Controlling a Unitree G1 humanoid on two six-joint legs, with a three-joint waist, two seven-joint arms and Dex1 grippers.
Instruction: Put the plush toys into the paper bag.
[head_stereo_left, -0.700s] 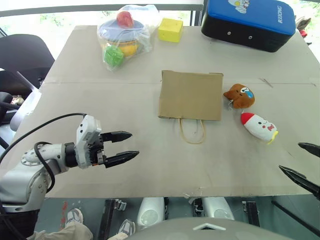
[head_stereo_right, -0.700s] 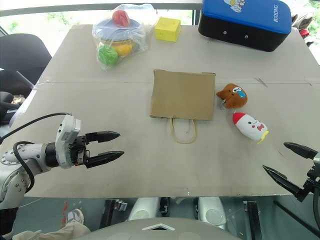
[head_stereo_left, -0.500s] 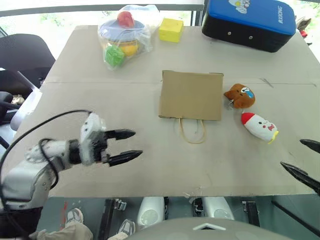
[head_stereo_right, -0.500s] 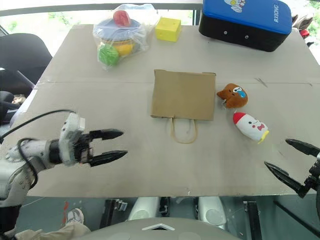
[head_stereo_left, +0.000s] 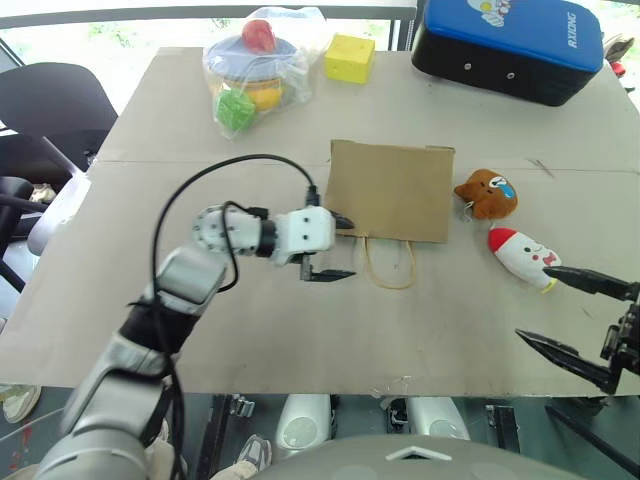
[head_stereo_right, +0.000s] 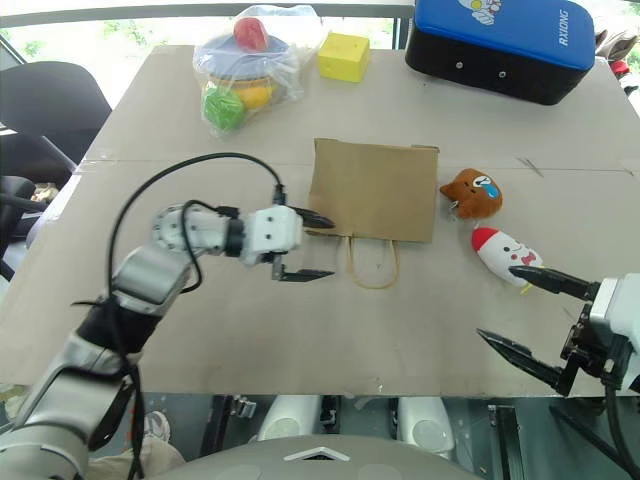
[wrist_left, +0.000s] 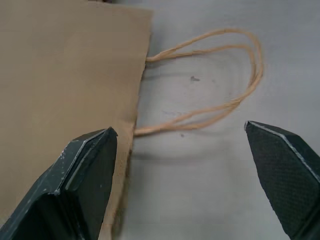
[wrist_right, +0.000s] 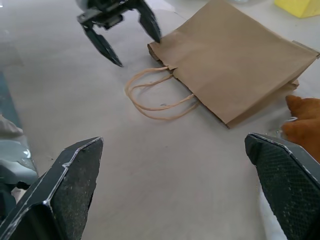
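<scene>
The paper bag lies flat, its opening closed, so my left gripper should grip the bag's handle while my right gripper reaches inside and opens the bag first.
The flat brown paper bag lies mid-table with its loop handles toward me. My left gripper is open at the bag's near left corner, one finger over the bag's edge and the other beside the handles. To the right of the bag sits the brown plush toy. Just nearer than it lies the white plush toy with a red tip. My right gripper is open and empty, its upper tip close to the white toy's yellow end.
At the back stand a plastic-wrapped stacking toy, a yellow foam cube and a blue and black padded case. A black chair is off the table's left side. The table's front edge runs below both grippers.
My left arm has reached forward and right, from the table's near left to the bag's corner by the handles. My right gripper has moved in from the right edge toward the white toy.
</scene>
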